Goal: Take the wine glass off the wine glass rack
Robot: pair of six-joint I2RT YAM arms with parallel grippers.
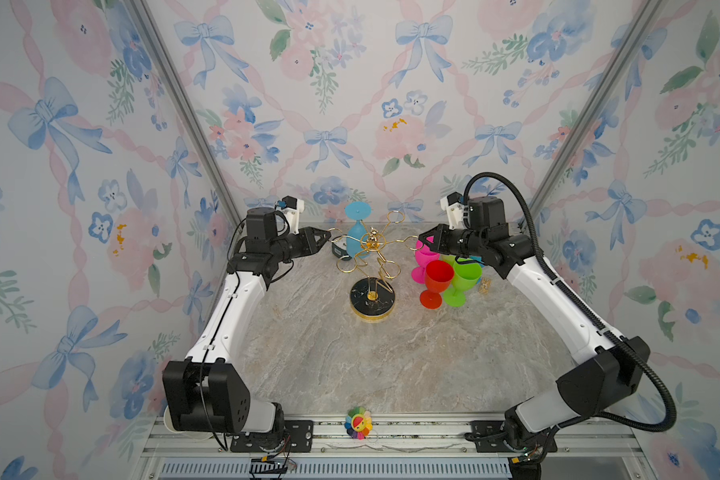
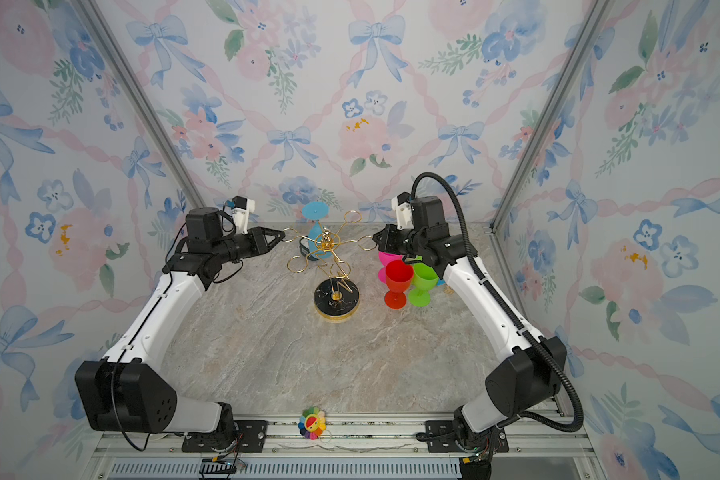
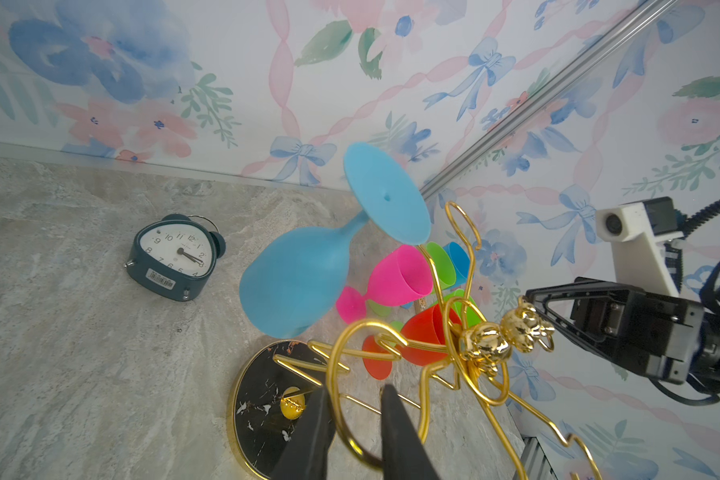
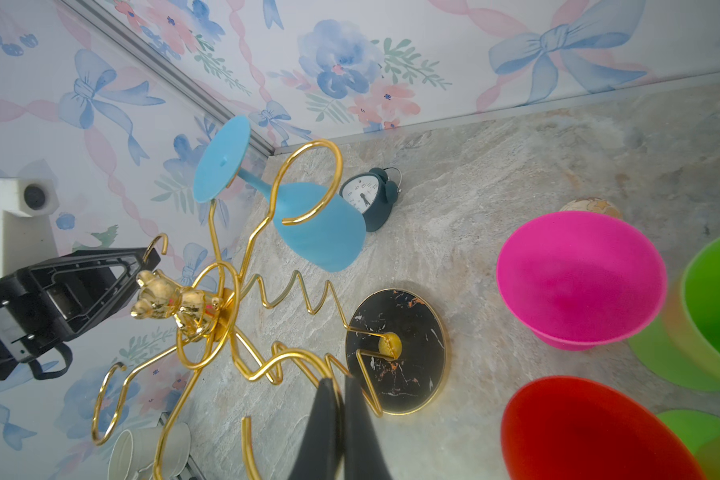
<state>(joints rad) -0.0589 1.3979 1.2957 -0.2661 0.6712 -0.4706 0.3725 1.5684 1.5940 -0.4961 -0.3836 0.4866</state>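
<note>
My left gripper should open and grab the glass's foot [image 1: 358, 210]. My grippers are holding the rack's loops [image 1: 335, 234], and the blue wine glass hangs closer to my left gripper.
The gold wine glass rack [image 1: 373, 246] stands mid-table on its round black base [image 1: 372, 301], seen in both top views. A blue wine glass [image 1: 356, 245] hangs upside down from a back arm, foot up; it also shows in the wrist views [image 3: 296, 282] [image 4: 325, 232]. My left gripper [image 1: 328, 237] [image 3: 356, 392] is at the rack's left loop; its jaws stand slightly apart, closed on the loop wire. My right gripper [image 1: 420, 243] [image 4: 338, 380] is shut on the wire of the right loop. Neither gripper touches the blue glass.
Red [image 1: 436, 278], green [image 1: 464, 278] and pink [image 1: 425, 255] glasses stand grouped right of the rack, under my right arm. A dark alarm clock [image 3: 175, 255] lies behind the rack near the back wall. A rainbow flower toy [image 1: 358, 422] sits at the front edge.
</note>
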